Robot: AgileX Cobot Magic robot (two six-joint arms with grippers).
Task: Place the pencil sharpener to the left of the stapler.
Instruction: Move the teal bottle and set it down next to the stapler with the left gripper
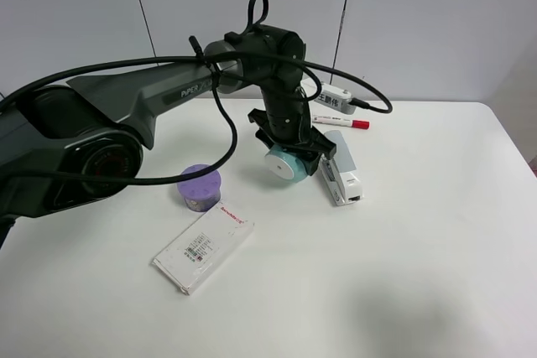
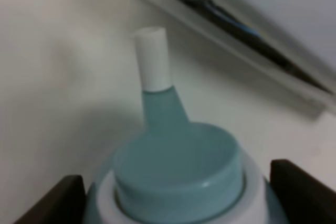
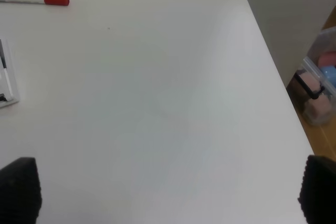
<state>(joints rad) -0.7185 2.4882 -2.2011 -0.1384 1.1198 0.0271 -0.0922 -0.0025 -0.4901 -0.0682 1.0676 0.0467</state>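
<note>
My left gripper is holding the teal pencil sharpener [image 1: 286, 165] over the free spot [image 1: 304, 189] beside the stapler. It should carry on lowering the pencil sharpener until it touches the table, and then let go.
The teal pencil sharpener [image 1: 284, 163] is held just above the table, its white round face toward the front, just left of the grey-and-white stapler [image 1: 340, 169]. My left gripper [image 1: 285, 150] reaches down over it from the long black arm and is shut on its body. In the left wrist view the sharpener [image 2: 176, 166] fills the space between the two dark fingers [image 2: 52, 200], its white-tipped stem pointing at the stapler [image 2: 236, 30]. My right gripper [image 3: 168, 198] is open over bare table, with the stapler's edge [image 3: 5, 77] and the red-capped marker in its view.
A purple-topped short cylinder [image 1: 200, 186] and a flat white box [image 1: 204, 246] lie front left. A red-capped marker [image 1: 340, 121] and a small white labelled device [image 1: 333, 100] lie behind the stapler. A plastic bin [image 3: 320, 82] stands beyond the table's right edge.
</note>
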